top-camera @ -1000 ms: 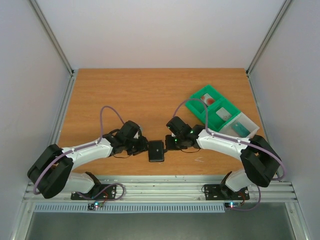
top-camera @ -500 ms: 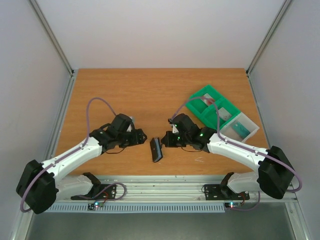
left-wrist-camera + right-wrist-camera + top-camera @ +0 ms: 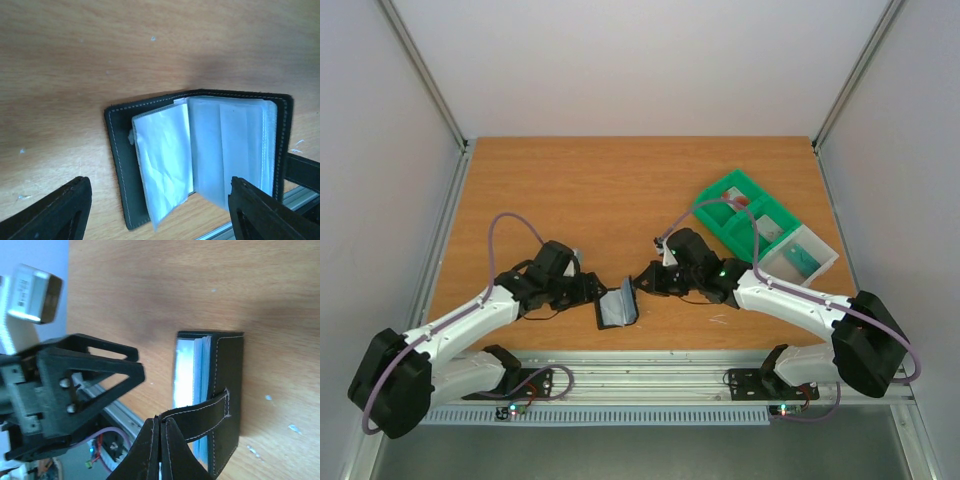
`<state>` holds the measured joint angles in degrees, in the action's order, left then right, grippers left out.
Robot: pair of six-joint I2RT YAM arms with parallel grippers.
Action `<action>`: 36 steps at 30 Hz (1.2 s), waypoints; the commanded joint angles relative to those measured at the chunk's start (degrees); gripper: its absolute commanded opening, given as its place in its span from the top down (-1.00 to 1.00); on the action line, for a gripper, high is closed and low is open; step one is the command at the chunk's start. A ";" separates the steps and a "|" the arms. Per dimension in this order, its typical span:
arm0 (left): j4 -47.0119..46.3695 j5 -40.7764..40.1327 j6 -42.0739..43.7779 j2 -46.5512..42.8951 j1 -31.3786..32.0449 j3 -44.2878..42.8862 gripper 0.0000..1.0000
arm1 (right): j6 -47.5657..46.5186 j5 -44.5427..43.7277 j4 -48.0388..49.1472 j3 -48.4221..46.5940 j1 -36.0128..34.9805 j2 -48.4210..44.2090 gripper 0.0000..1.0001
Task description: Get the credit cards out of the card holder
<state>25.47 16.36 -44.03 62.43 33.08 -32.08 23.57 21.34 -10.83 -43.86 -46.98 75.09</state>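
Note:
Next, my right gripper lays the cover flat [image 3: 228, 372] before my left gripper flips a sleeve over, because the cover is standing half up with the clear sleeves bunched [image 3: 235, 142] against it.
The card holder [image 3: 617, 306] rests on the table between my grippers, black outside, its cover lifted partly open. In the left wrist view it [image 3: 120, 165] lies open and shows pale blue clear sleeves [image 3: 165, 160]; I see no card in them. My right gripper [image 3: 161, 426] is shut on the holder's black closing strap [image 3: 202, 412], which pulls the cover [image 3: 227, 385] up. It also shows in the top view [image 3: 642, 281]. My left gripper [image 3: 160, 215] is open, just left of the holder [image 3: 590, 291], touching nothing. A pale card with a red mark [image 3: 739, 202] and a teal card [image 3: 800, 260] lie in the tray.
A green compartmented tray [image 3: 725, 228] with a pale end section stands at the right. The table's front metal rail [image 3: 640, 372] runs on the near side of the holder. My left gripper's fingers [image 3: 85, 385] show close to the holder in the right wrist view.
The holder lay flat and shut; my right gripper has pulled its strap and the cover has swung open. My left gripper drew back, then came in beside the holder.

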 commanded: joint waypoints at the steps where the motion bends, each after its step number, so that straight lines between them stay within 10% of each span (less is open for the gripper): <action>1: -3.40 0.75 0.45 -0.18 -0.30 2.04 -0.49 | 4.19 4.72 6.06 0.52 0.31 0.75 0.98; 27: -7.89 3.12 -0.41 5.62 -0.30 3.51 -0.04 | -5.82 -17.89 -13.26 6.53 2.48 -2.40 0.95; 36: -9.00 6.51 -3.07 3.92 -0.06 3.02 -0.03 | -8.33 -18.54 -20.44 1.70 2.38 -5.78 0.27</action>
<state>19.66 20.10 -45.34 67.79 33.08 -28.91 16.97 3.62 -27.83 -39.42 -44.88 71.31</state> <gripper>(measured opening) 0.518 0.330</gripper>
